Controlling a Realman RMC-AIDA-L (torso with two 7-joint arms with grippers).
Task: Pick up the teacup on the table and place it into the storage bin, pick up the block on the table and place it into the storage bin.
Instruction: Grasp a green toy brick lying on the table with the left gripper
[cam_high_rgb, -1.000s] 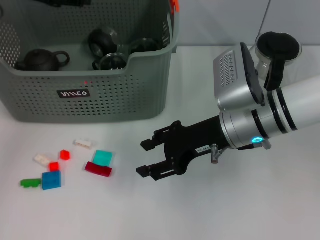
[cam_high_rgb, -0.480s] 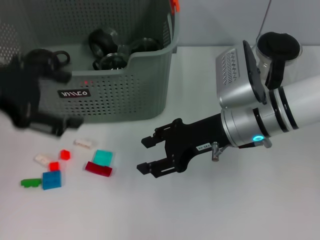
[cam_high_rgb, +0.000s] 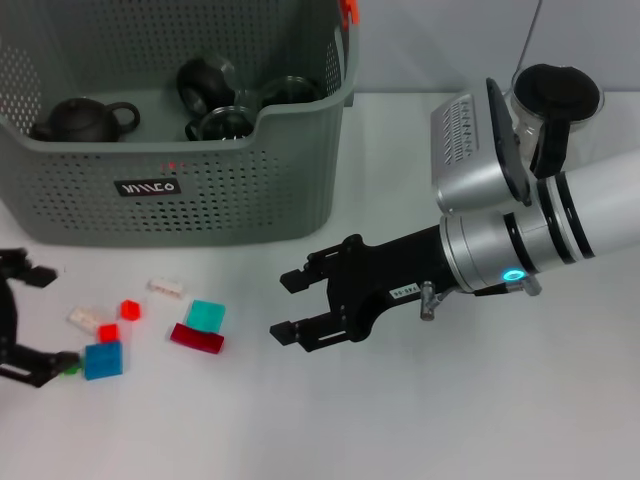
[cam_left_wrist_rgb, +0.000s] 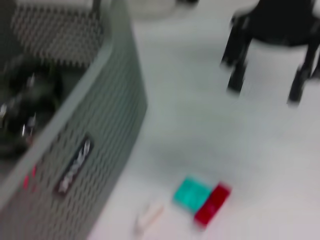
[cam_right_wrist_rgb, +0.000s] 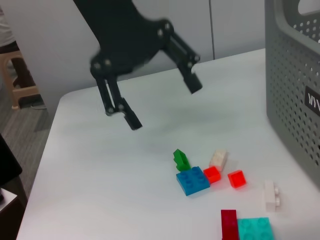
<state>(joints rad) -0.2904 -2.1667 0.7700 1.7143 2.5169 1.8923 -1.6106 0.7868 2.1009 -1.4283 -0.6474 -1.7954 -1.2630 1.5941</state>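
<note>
My left gripper's open fingers have the green block's loose end (cam_right_wrist_rgb: 178, 153) pointing toward them from the blue block, so I'll keep lowering until they straddle the green block.
The storage bin (cam_high_rgb: 230, 190) stands at the back left and holds dark teacups (cam_high_rgb: 205, 82) and a teapot (cam_high_rgb: 85, 118). No teacup shows on the table itself. Small blocks lie in front of the bin: blue (cam_high_rgb: 102, 359), teal (cam_high_rgb: 206, 315), dark red (cam_high_rgb: 196, 338), red (cam_high_rgb: 130, 309), green (cam_right_wrist_rgb: 181, 159) and white (cam_high_rgb: 166, 286). My left gripper (cam_high_rgb: 58, 318) is open at the far left, beside the blue block; the right wrist view shows it hanging above the cluster (cam_right_wrist_rgb: 162, 104). My right gripper (cam_high_rgb: 280, 307) is open and empty, right of the blocks.
A glass jug with a black lid (cam_high_rgb: 552, 95) stands at the back right behind my right arm. The bin's wall (cam_left_wrist_rgb: 75, 150) rises close beside the teal block (cam_left_wrist_rgb: 192, 192) and dark red block (cam_left_wrist_rgb: 212, 204).
My left gripper swept in past the front of the bin and now sits low at the far left by the blocks. The right gripper edged slightly left.
</note>
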